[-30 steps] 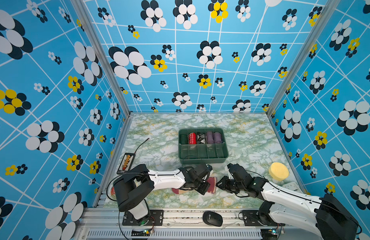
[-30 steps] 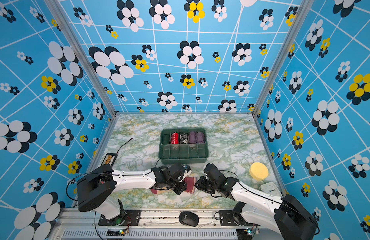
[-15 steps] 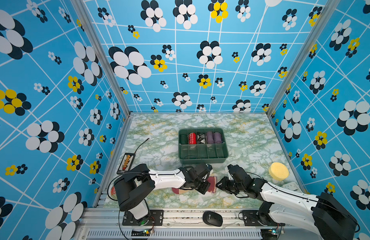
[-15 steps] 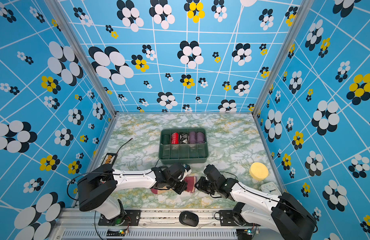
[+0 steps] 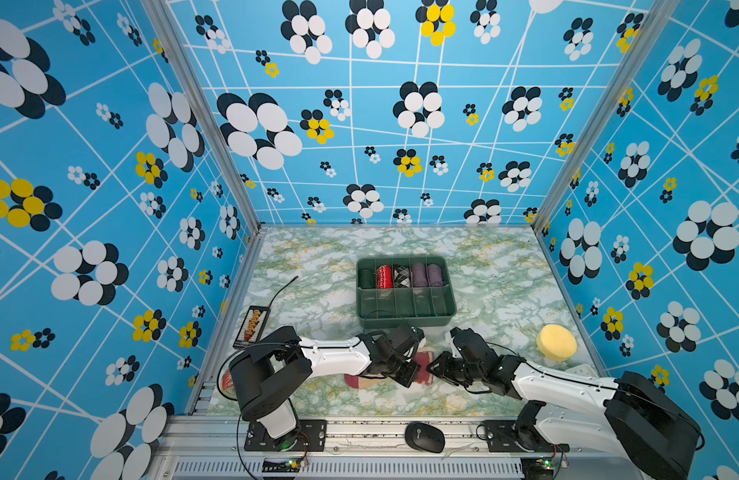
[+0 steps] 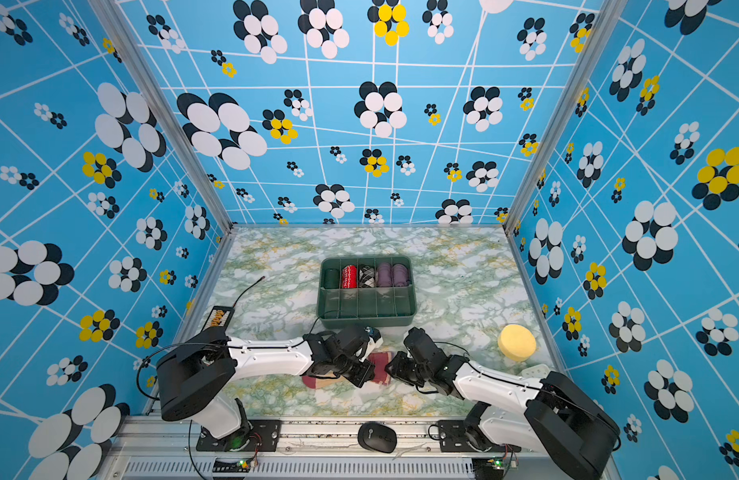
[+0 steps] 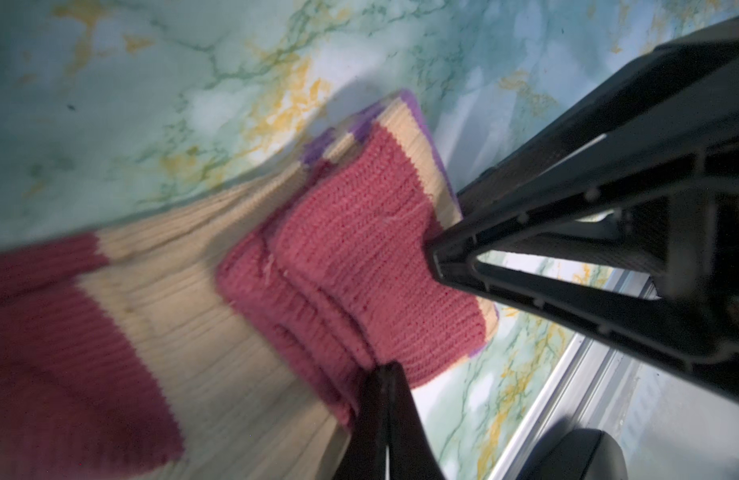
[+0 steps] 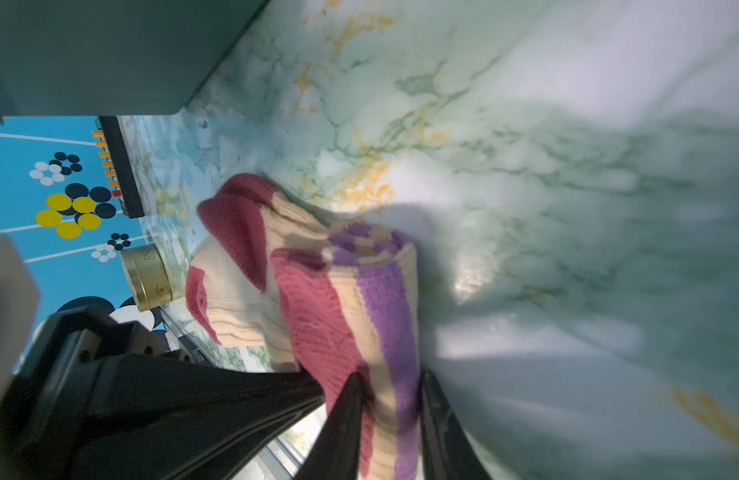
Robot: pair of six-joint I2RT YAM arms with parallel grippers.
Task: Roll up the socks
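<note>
My left gripper is in the way of the roll at the folded maroon cuff (image 7: 354, 342). It should back off toward the sock's toe while my right gripper takes the sock's purple band (image 8: 390, 316).
The socks (image 5: 423, 366) (image 6: 380, 365) lie near the table's front edge, tan ribbed with a maroon toe (image 5: 358, 380) pointing left. Their maroon cuff end with purple stripes is folded back over the tan leg (image 7: 359, 232). My left gripper (image 5: 407, 376) (image 7: 384, 374) is shut, with the edge of the folded maroon cuff gathered at its tips. From the opposite side my right gripper (image 5: 434, 368) (image 8: 390, 382) straddles the folded end (image 8: 351, 299), still open around its maroon and purple bands. The arms hide most of the socks in both top views.
A green divided tray (image 5: 405, 318) stands just behind the grippers, with rolled socks in its back row. A yellow sponge (image 5: 556, 343) sits at the right and a black device with an antenna (image 5: 253, 326) at the left. A mouse (image 5: 423, 436) rests on the front rail.
</note>
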